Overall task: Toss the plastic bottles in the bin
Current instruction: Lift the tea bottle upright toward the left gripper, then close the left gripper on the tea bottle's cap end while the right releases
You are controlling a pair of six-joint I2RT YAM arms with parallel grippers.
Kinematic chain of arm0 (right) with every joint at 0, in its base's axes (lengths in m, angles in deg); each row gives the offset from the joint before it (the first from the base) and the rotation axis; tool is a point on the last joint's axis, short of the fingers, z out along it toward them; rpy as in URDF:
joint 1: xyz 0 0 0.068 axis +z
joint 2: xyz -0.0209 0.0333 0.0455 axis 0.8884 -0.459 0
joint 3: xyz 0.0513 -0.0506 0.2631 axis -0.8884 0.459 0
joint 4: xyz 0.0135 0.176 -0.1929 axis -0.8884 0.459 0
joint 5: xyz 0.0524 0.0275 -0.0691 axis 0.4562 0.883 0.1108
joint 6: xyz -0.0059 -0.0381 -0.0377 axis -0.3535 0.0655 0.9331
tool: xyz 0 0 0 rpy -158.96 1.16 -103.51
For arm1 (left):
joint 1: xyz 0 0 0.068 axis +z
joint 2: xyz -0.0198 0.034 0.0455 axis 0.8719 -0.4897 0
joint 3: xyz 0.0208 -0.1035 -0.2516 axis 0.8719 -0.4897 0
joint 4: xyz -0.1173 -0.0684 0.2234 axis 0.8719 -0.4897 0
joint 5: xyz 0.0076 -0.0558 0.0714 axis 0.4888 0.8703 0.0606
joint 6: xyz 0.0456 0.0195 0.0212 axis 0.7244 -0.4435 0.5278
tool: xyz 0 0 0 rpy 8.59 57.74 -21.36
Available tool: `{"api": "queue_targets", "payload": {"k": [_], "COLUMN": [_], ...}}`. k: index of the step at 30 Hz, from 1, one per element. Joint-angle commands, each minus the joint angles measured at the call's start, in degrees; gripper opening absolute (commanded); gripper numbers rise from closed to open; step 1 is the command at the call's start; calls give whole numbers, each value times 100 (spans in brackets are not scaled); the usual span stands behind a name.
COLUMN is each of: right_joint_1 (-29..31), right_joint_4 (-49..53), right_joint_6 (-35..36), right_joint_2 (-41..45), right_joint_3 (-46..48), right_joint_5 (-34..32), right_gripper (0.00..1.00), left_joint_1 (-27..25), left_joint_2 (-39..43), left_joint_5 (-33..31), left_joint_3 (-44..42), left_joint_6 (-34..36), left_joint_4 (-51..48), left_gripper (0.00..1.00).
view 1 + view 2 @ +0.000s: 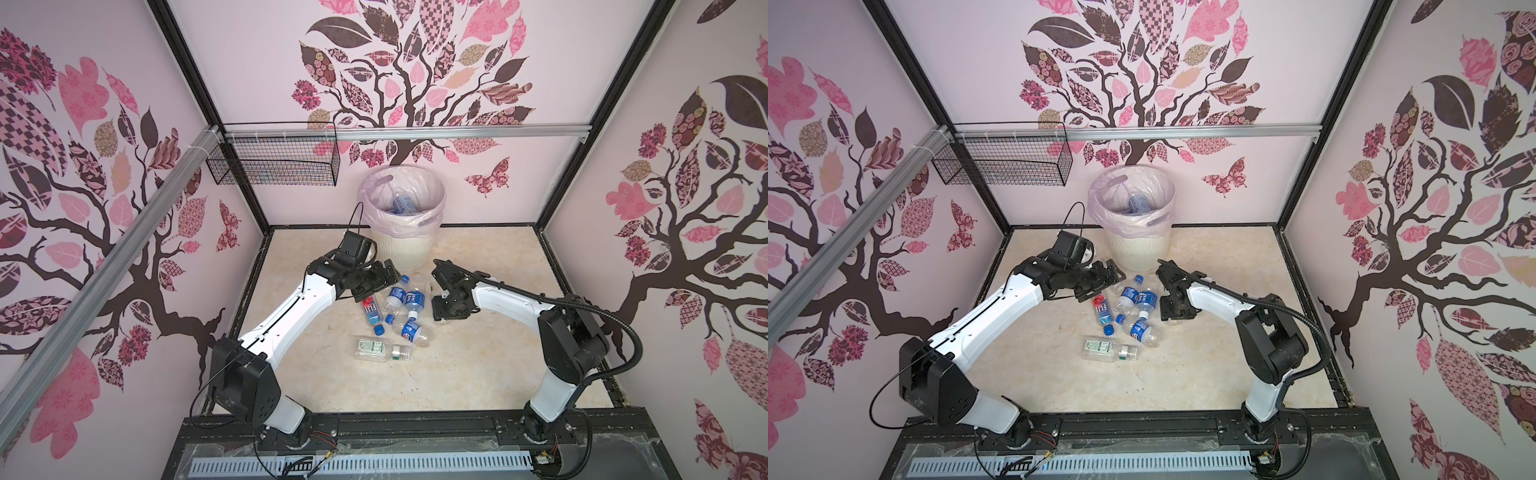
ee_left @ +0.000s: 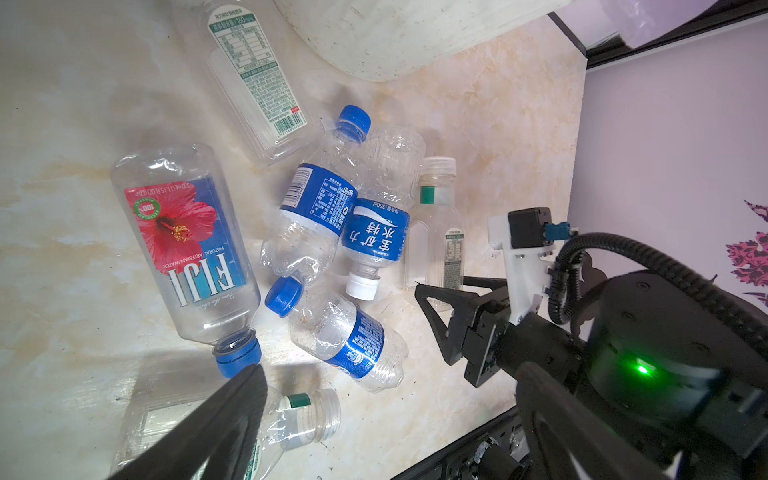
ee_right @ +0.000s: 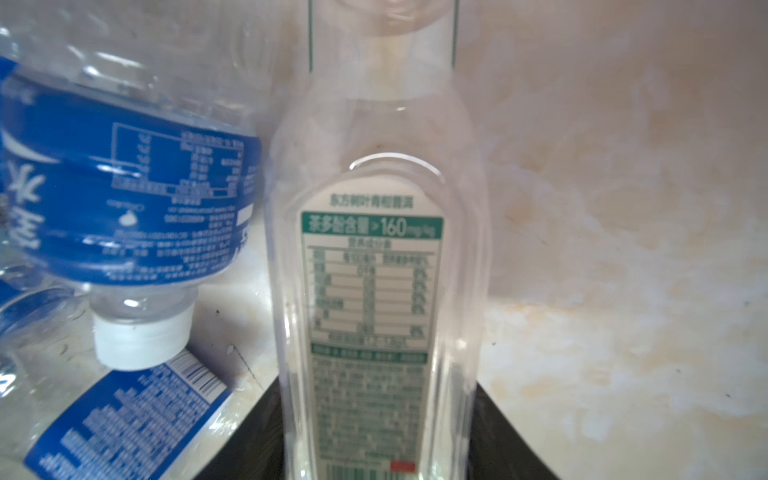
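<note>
The green-and-white-labelled bottle (image 2: 434, 236) lies alongside its neighbours, its neck uncovered (image 2: 437, 177), so it should come free and leave them still when I lift it.
Several plastic bottles lie in a cluster on the floor, seen in both top views: a Fiji bottle (image 1: 371, 311) (image 2: 187, 241), blue-labelled ones (image 1: 397, 295) (image 1: 1144, 300) and a clear white-labelled one (image 1: 380, 349). The cream ribbed bin (image 1: 401, 249) (image 1: 1138, 249) stands behind them with a pink bag and bottles inside (image 1: 401, 203). My left gripper (image 1: 376, 284) (image 2: 392, 374) hangs open over the cluster's left side with nothing between its jaws. My right gripper (image 1: 434, 291) (image 3: 378, 415) is shut on a clear green-and-white-labelled bottle (image 3: 374, 270) (image 2: 440, 232) at the cluster's right edge.
A black wire mesh basket (image 1: 274, 164) hangs on the back rail, left of the bin. Another white-labelled bottle (image 2: 257, 75) lies close to the bin's base (image 2: 395, 37). Walls close the marbled floor (image 1: 478, 353) on three sides.
</note>
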Motion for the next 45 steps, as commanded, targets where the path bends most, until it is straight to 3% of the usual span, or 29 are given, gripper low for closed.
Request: {"api": "queue_targets", "payload": {"k": [1,12,24,31,37,45], "right_joint_1": [5,14,124,398,551,666], "right_joint_4": [234,176,240,53,-277,-451], "right_joint_6": [-14,308,675,660,535,570], "right_joint_2": [512,1322,1728,1826,2023,2028], "right_joint_3": [-139,-545,-927,-1011,-971,-984], "right_joint_5": [-45,517,1267,1624,1857,2148], "right_gripper": [52,52,51,51,51,51], "left_joint_1": [2,84,77,39,40,29], "left_joint_2": [-78,-140,-147,-126,-140,10], "left_joint_5": [17,342,759,673,516,239], "left_joint_3": [179,411,244,33,139,7], "left_joint_6": [-73,-256,-720,-915,-831,-847], "left_joint_4": [22,367,1644,1999,1884,1981], "left_gripper": [97,97,95,90,78,72]}}
